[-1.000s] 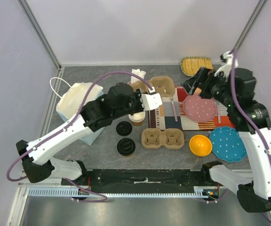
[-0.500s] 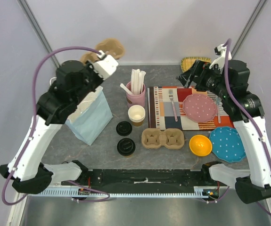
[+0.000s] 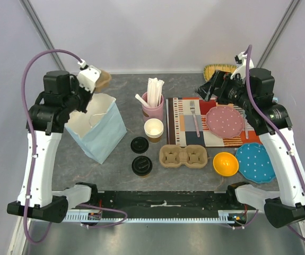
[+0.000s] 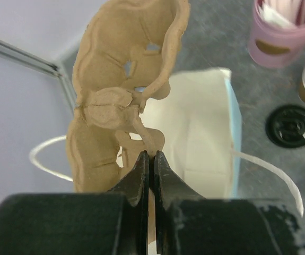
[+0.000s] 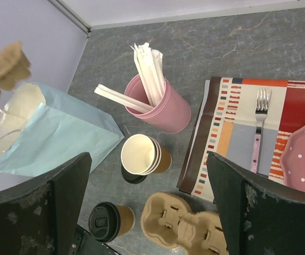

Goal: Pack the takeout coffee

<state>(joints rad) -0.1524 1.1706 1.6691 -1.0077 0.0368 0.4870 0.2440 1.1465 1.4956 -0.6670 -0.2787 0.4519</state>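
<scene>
The brown carrier's far end (image 3: 104, 80) sticks out past the bag's back rim, so my left gripper should first pull the carrier back over the bag's opening (image 3: 97, 104) and then lower it.
The takeout coffee (image 3: 141, 166), a brown paper cup with a black sip lid, stands on the table's front middle, also seen in the right wrist view (image 5: 110, 220). No gripper touches it. My left gripper (image 3: 90, 78) is raised at the back left, over the open pale-blue paper bag (image 3: 96, 127). It is shut (image 4: 151, 155) on the side rim of a brown pulp cup carrier (image 4: 120, 90), which hangs above the bag's mouth (image 4: 194, 133). My right gripper (image 3: 210, 90) hovers high at the back right, open (image 5: 148, 175) and holding nothing.
A loose black lid (image 3: 139, 144) and a stack of lidless cups (image 3: 154, 129) sit behind the coffee. A second carrier (image 3: 183, 156) lies to its right. Further back stand a pink cup of stirrers (image 3: 152, 103), then a placemat (image 3: 181, 125), fork (image 3: 194, 117), plates (image 3: 224, 121) and orange bowl (image 3: 226, 163).
My left arm has carried the pulp carrier from the table's middle up and left, to above the bag. The right arm has drawn back slightly and stayed open.
</scene>
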